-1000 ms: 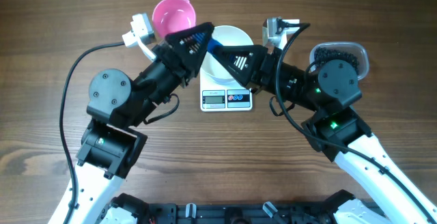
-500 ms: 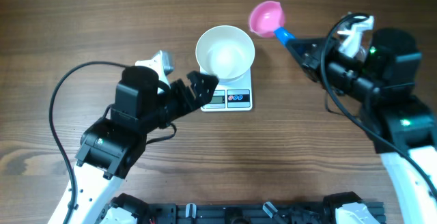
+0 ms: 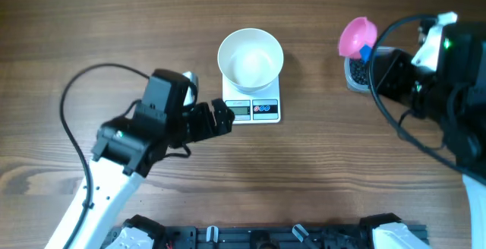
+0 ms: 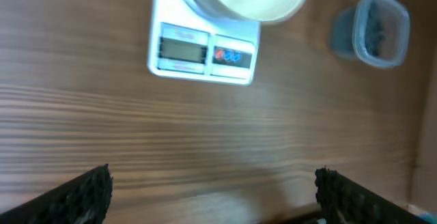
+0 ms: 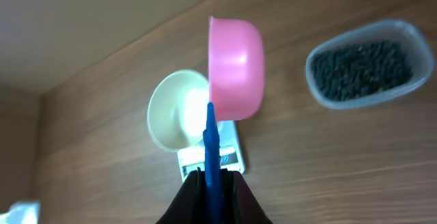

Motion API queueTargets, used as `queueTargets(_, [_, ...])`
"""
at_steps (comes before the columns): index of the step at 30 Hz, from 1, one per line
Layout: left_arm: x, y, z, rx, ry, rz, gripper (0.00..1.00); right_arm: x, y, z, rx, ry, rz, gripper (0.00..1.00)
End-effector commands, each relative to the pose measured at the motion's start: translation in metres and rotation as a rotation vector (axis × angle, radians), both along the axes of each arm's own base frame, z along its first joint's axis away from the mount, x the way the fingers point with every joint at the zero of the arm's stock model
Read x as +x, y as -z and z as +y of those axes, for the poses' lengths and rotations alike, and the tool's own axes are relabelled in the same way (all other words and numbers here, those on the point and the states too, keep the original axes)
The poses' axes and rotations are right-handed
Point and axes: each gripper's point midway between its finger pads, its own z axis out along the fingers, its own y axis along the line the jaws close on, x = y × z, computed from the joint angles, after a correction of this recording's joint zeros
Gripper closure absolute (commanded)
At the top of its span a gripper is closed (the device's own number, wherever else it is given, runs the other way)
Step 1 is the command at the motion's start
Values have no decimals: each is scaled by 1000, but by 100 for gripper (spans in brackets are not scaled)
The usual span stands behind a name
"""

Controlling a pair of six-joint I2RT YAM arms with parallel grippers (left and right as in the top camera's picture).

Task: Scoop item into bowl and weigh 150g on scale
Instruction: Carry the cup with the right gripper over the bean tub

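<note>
The scale's display (image 3: 241, 111) is blank, so my left gripper should move to the scale's red button (image 3: 257, 108) and push it before my right gripper scoops the black item.
The white bowl (image 3: 250, 58) sits on the white scale (image 3: 252, 110) and looks bare inside. My right gripper (image 3: 373, 61) is shut on the blue handle (image 5: 212, 138) of a pink scoop (image 3: 357, 36). The scoop hangs over the left end of a clear tub (image 3: 355, 73) that holds the black item (image 5: 365, 63). In the right wrist view the pink scoop (image 5: 235, 67) shows its outside, with the bowl (image 5: 179, 108) and scale (image 5: 213, 158) behind it. My left gripper (image 3: 220, 118) is open just left of the scale, nothing between its fingers (image 4: 83, 193). The left wrist view shows the scale (image 4: 203, 50) ahead.
Bare wooden table surrounds the scale. The right arm covers most of the tub from above. A black cable (image 3: 72, 105) loops over the table left of the left arm. A black rail (image 3: 258, 237) runs along the near edge.
My right gripper has carried the scoop from over the bowl rightward to the tub. My left gripper has let go of the scoop, opened wide and drawn back beside the scale.
</note>
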Motion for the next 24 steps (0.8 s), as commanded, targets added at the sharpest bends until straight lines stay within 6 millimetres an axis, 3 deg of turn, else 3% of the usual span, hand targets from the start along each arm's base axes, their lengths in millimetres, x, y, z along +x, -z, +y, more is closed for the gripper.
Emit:
queueTargets(1, [27,-30,14,90,-37,-137,0,21,-10,-8,1,77,-47,96])
queueTargets(5, [21,-30,7,45,-18,-108,0,37,-29,-16,17,154,-140,96])
queueTargets(13, [9,-19,1,44,65,-54,0,31,-20,-18,-164,11,-133,96])
queueTargets(19, [28,-20,-17,17,90,-106,0,32,-20,-19,-197,-10,-139,96])
queueTargets(21, [13,-9,-13,48,102,-34,0,37,-26,-18,-189,-7,-173,96])
queueTargets(24, [-17,21,-33,90,141,49,0,47,-32,-16,-189,-6,-207,96])
